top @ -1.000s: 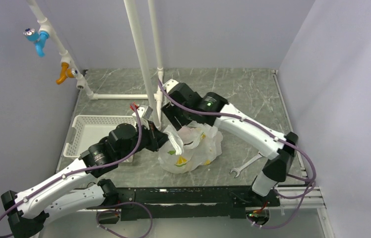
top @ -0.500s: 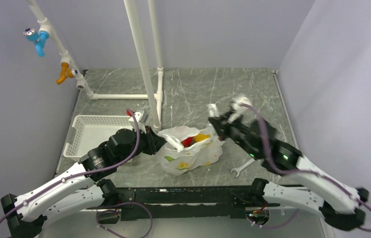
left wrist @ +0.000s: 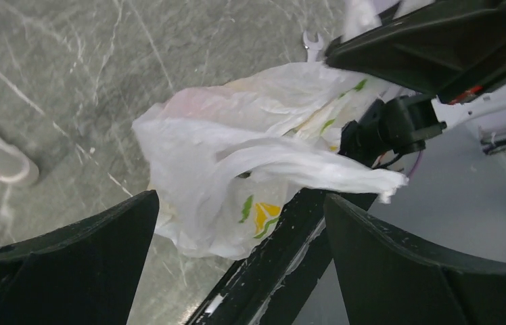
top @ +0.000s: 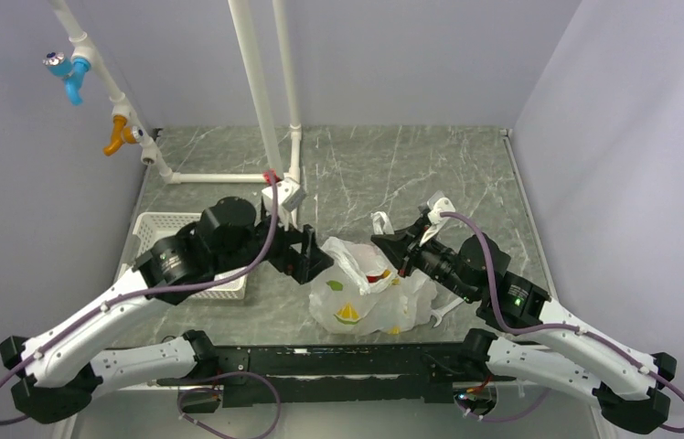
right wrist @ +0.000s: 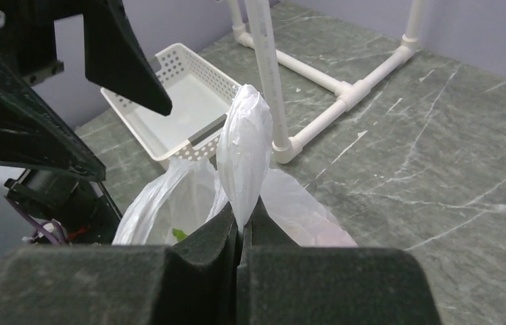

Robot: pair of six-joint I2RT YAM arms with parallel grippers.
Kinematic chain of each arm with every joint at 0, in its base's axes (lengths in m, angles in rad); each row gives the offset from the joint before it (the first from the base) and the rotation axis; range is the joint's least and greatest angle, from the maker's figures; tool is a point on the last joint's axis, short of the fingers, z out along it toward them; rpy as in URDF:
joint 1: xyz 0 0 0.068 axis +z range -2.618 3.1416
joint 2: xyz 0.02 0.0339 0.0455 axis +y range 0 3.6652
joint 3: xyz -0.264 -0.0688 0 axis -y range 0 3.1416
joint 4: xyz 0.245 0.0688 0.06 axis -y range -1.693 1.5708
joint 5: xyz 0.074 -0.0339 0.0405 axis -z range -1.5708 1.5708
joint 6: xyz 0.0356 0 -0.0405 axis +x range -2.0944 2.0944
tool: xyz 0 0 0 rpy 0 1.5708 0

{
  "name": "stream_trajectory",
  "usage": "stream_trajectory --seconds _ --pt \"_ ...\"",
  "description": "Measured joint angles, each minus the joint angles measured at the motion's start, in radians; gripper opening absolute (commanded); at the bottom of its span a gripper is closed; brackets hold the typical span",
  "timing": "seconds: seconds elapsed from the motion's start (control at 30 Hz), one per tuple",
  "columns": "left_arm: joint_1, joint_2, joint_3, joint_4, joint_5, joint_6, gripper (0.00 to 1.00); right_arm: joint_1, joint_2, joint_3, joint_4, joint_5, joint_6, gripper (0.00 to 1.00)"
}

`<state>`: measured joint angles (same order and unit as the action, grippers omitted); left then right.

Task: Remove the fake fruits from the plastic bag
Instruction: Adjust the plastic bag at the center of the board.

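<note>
I expect the plastic bag (top: pixel 366 306) to open wider when I pull the loose handle (top: pixel 348 264) aside, because the loose handle hangs limp along the plastic bag's opening.
The plastic bag (top: pixel 366 297) lies crumpled near the table's front edge, white with yellow-green prints. Through its open mouth, red and yellow fake fruits (top: pixel 379 273) show; the others are hidden inside. My right gripper (top: pixel 396 253) is shut on the bag's upper handle (right wrist: pixel 243 142), which it holds upright, pinched between its pads (right wrist: pixel 242 227). My left gripper (top: pixel 315 261) stands open just left of the bag, holding nothing. In the left wrist view the bag (left wrist: pixel 237 162) sits beyond the wide-apart fingers (left wrist: pixel 88 257), with a loose handle (left wrist: pixel 318 172) stretched across.
A white latticed tray (top: pixel 157 226) lies at the left, partly under my left arm, also seen as the tray (right wrist: pixel 182 112). White pipes (top: pixel 261 110) rise behind the bag. A wrench (top: pixel 436 315) lies right of the bag, by my right arm.
My left gripper opened, let go of the bag's handle and rose a little. My right arm swung back from the far side and shut on the other handle. The bag shifted right.
</note>
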<state>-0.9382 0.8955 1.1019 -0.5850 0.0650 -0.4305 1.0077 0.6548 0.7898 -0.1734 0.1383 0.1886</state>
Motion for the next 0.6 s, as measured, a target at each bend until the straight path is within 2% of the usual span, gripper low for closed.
stream_trajectory --seconds 0.17,0.3,0.43,0.6 --pt "-0.094 0.155 0.235 -0.163 -0.002 0.198 0.99 0.0 0.001 0.0 0.003 -0.013 0.003 0.0" --pt "-0.151 0.223 0.304 -0.245 0.001 0.377 0.99 0.0 0.0 0.0 0.001 -0.013 0.002 0.0" --pt "-0.2 0.242 0.28 -0.235 0.0 0.568 0.99 0.0 0.0 0.0 -0.005 -0.013 0.002 0.0" --pt "-0.268 0.208 0.15 -0.119 -0.033 0.761 0.99 0.0 0.0 0.002 -0.01 -0.009 0.002 0.0"
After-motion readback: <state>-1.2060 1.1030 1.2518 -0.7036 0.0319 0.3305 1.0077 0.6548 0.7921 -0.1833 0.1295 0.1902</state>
